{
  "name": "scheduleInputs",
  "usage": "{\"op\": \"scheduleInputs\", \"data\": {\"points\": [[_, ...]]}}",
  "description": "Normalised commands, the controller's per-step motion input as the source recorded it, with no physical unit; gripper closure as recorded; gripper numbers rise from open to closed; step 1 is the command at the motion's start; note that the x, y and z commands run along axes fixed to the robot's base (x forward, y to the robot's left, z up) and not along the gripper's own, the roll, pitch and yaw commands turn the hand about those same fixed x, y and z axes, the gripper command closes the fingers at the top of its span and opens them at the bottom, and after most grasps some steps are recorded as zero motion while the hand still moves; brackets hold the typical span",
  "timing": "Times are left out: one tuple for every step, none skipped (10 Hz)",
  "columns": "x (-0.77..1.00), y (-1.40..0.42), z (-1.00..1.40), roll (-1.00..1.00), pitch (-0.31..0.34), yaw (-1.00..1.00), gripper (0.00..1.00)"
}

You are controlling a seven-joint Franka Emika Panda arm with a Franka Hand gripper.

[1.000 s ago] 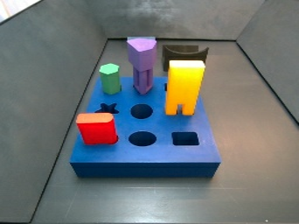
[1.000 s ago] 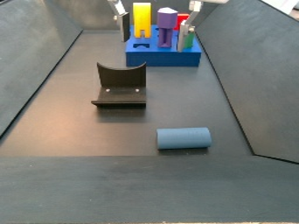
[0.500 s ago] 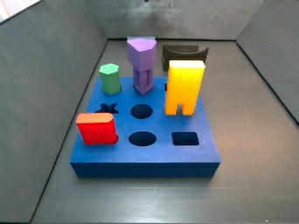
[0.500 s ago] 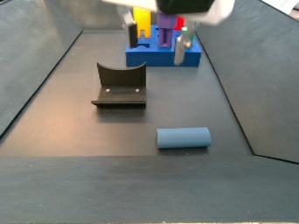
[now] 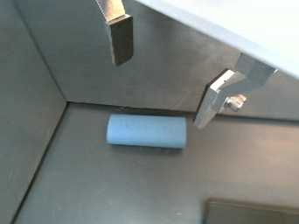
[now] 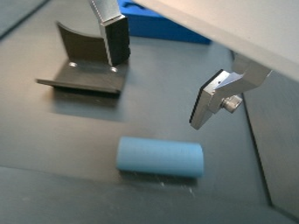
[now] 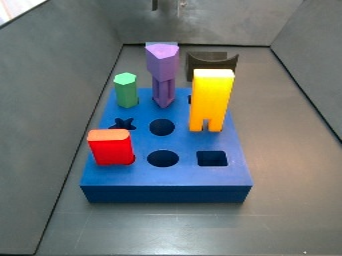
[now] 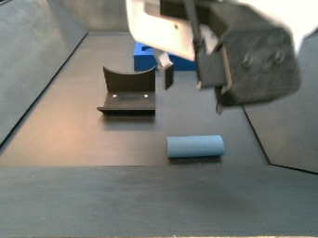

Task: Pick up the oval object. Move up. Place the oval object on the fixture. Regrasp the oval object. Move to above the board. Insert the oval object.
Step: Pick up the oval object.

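My gripper will place the oval object (image 5: 146,131) on the fixture's scooped top (image 7: 211,61). The top dips between raised tips, so the object will stay cradled there and keep from rolling.
The oval object (image 8: 195,147) is a grey-blue peg lying on its side on the dark floor, close to a side wall. It also shows in both wrist views (image 5: 146,131) (image 6: 160,158). My gripper (image 8: 192,96) hangs open above it with nothing between its fingers (image 5: 119,39), and the peg lies just beyond the fingertips in both wrist views. The fixture (image 8: 128,91) stands apart from the peg, its scooped top bare (image 6: 84,66). The bright-blue board (image 7: 167,170) sits further back, and in a side view my gripper covers most of the board (image 8: 149,58).
On the board stand a purple column (image 7: 163,70), a green peg (image 7: 126,90), a yellow arch block (image 7: 211,98) and a red block (image 7: 110,147). Round, star-shaped and rectangular holes are open in the board. Sloped grey walls (image 8: 37,56) enclose the floor.
My gripper has travelled down toward the lying oval object. It stays open, and no piece has moved.
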Motion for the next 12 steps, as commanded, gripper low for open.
{"op": "scheduleInputs", "data": {"points": [[-0.02,0.00,-0.25,-0.05,-0.009,-0.98,0.00],[0.00,0.00,-0.27,-0.02,-0.034,-1.00,0.00],[0.00,-0.01,-0.48,-0.07,-0.157,-1.00,0.00],[-0.07,-0.05,-0.53,-0.10,-0.246,-0.96,0.00],[-0.10,-0.09,-0.33,-0.21,-0.307,-0.87,0.00],[-0.10,-0.07,-0.13,-0.36,-0.340,-0.74,0.00],[-0.05,-0.04,-0.03,-0.45,-0.343,-0.66,0.00],[-0.01,-0.01,0.00,-0.50,-0.324,-0.58,0.00],[-0.05,0.02,0.00,-0.50,-0.216,-0.39,0.00],[0.00,0.36,-0.32,-0.39,-0.179,-0.28,0.00],[0.00,0.26,-0.78,-0.15,-0.069,-0.35,0.00],[-0.02,0.15,-0.61,-0.22,-0.141,-0.40,0.00]]}}
